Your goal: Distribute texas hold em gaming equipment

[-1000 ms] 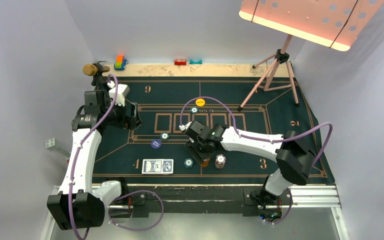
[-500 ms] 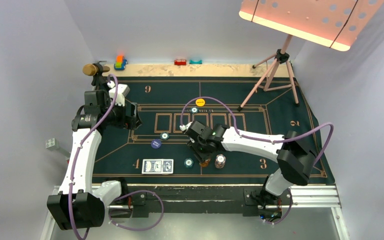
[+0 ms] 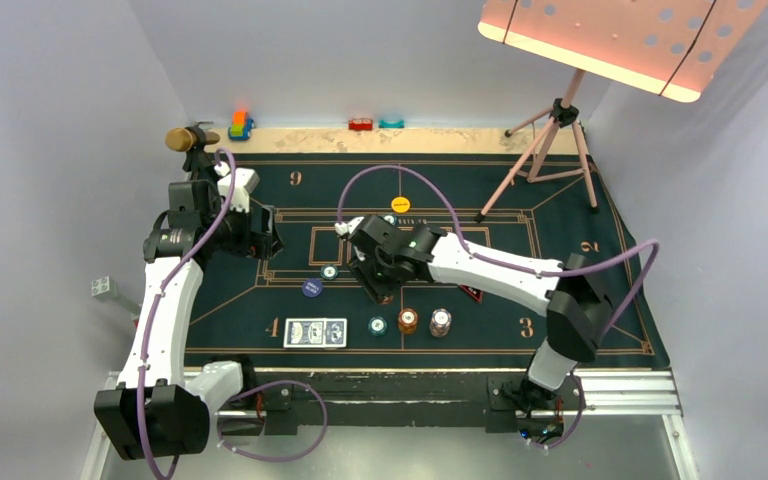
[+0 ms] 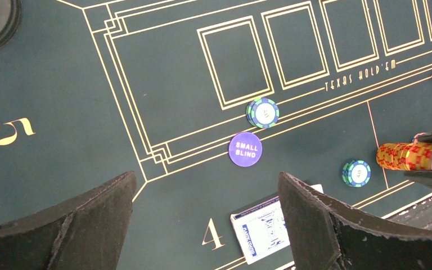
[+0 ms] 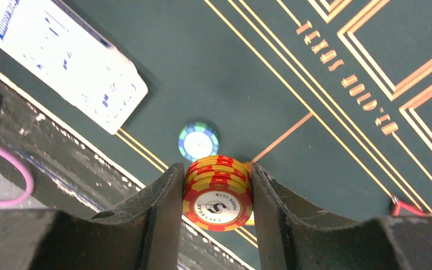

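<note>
The felt (image 3: pixel 340 291) beside the dark blue disc is free for the orange chips. My right gripper should keep carrying them there until they touch the felt.
My right gripper (image 3: pixel 381 287) is shut on a short stack of orange chips (image 5: pixel 218 191) and holds it above the green felt, as the left wrist view also shows (image 4: pixel 410 156). On the felt near the front stand an orange stack (image 3: pixel 407 320), a white/red stack (image 3: pixel 441 322) and a teal chip (image 3: pixel 377 325). The blue-backed cards (image 3: pixel 315 332) lie by the "4". A second teal chip (image 3: pixel 329 271), the dark blue disc (image 3: pixel 311 288), the yellow disc (image 3: pixel 400 204) and the red-black marker (image 3: pixel 470 293) lie around. My left gripper (image 3: pixel 265 241) is open and empty above the felt's left side.
A gold-headed microphone (image 3: pixel 182 138) and toy blocks (image 3: pixel 240 125) sit at the far left edge, with two more blocks (image 3: pixel 361 124) at the back. A pink tripod (image 3: pixel 545 150) carrying a panel (image 3: pixel 620 40) stands at the far right.
My right gripper has risen from the orange stack and moved left and away from the near edge, carrying orange chips. The left arm has not moved.
</note>
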`<action>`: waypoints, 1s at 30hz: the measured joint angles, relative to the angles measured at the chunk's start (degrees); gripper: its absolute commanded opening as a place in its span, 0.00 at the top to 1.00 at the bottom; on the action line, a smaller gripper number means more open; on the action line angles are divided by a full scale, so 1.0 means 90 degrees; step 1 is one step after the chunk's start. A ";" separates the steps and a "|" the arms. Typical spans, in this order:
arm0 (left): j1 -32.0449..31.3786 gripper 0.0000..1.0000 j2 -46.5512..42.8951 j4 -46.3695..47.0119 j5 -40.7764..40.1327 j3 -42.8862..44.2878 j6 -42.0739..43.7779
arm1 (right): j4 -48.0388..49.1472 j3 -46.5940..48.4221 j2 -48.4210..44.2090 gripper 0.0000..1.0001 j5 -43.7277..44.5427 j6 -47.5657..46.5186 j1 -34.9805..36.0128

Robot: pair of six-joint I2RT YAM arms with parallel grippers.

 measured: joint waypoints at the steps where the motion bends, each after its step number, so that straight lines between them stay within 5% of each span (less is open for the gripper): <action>1: 0.0005 0.00 0.0002 -0.0002 0.0000 0.0000 0.0002 | -0.0012 0.0158 0.0168 0.81 -0.0032 -0.0002 0.0000; 16: 0.0083 0.00 0.0005 -0.0002 -0.0012 0.0000 0.0000 | 0.0189 0.2523 0.3189 0.82 -0.0236 -0.0070 0.0000; 27: 0.0083 0.00 0.0005 0.0000 -0.0019 0.0000 -0.0002 | 0.0454 0.2922 0.3752 0.81 -0.0240 -0.0121 0.0000; 30: 0.0083 0.00 0.0005 0.0000 -0.0019 0.0000 -0.0002 | 0.0491 0.2924 0.3776 0.71 -0.0236 -0.0143 0.0000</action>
